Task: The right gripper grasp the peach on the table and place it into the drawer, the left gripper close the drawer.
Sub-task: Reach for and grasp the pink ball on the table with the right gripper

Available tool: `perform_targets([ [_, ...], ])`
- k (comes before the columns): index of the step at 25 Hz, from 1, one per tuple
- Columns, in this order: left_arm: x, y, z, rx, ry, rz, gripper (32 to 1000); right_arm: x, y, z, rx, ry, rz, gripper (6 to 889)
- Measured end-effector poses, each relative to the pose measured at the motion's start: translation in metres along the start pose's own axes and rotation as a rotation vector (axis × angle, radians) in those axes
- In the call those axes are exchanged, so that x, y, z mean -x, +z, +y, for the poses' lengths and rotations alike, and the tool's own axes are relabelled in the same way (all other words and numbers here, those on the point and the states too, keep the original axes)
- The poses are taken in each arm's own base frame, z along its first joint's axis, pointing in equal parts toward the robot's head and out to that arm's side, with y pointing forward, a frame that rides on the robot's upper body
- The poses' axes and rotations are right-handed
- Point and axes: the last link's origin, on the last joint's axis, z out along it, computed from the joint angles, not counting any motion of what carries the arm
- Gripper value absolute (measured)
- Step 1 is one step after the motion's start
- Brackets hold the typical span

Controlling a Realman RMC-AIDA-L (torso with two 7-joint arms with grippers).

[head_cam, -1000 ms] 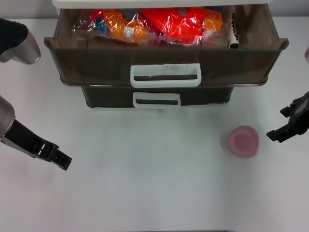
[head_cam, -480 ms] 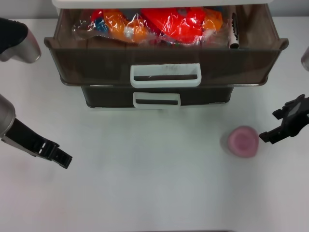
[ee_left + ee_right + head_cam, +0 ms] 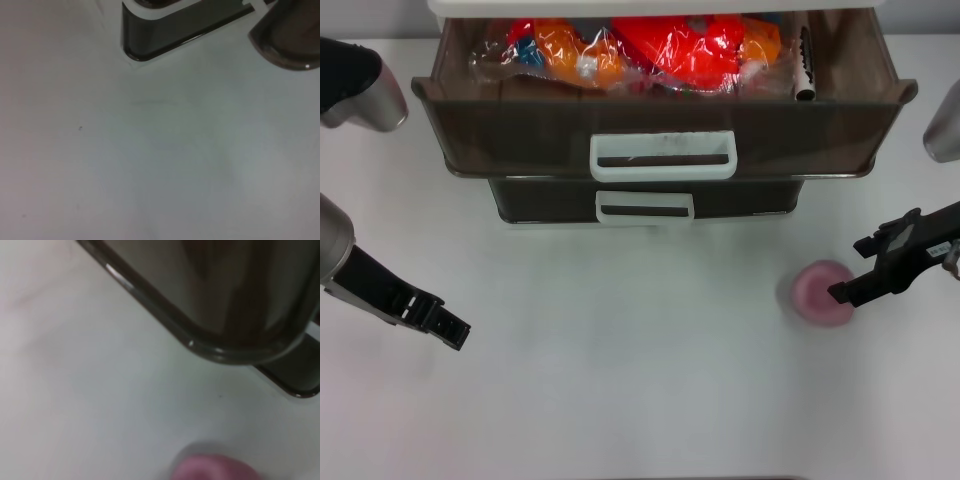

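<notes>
The drawer's front side (image 3: 525,138) stands tall. So I expect the peach (image 3: 823,293) to sit deep enough to go under the white top when I push the drawer closed.
The pale-pink peach (image 3: 817,292) lies on the white table (image 3: 620,400), right of centre and in front of the drawer unit. My right gripper (image 3: 853,268) stands open just right of the peach, its nearer fingertip (image 3: 842,292) at the fruit's right edge and the other apart from it. In the right wrist view the peach (image 3: 215,469) shows only as a pink top at the picture's edge. The top drawer (image 3: 520,125) is pulled out, with its white loop handle (image 3: 663,156) facing me. My left gripper (image 3: 445,328) hovers low over the table at far left.
Red and orange wrapped packets (image 3: 660,50) fill the open drawer, with a black marker (image 3: 805,60) at its right side. A second drawer (image 3: 645,205) sits shut below. The drawer corner (image 3: 225,305) looms close in the right wrist view; the unit's base corner (image 3: 165,27) shows in the left wrist view.
My right gripper has slid left across the table toward the peach and now reaches its right edge. The peach, drawer and left arm have not moved.
</notes>
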Motion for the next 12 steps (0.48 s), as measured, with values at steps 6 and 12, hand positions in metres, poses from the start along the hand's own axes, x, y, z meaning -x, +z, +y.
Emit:
perform_targets([
  [6,-0.0002,0.0004,-0.0001,0.000,0.001,0.000,850,0.0004,0.0034,-0.0016,-0.012,-0.003,0.002,811],
  [12,-0.0004,0.0003,-0.0001,0.000,0.001,0.000,851,0.0015,0.0078,-0.0011,-0.010,-0.016,0.012,756],
])
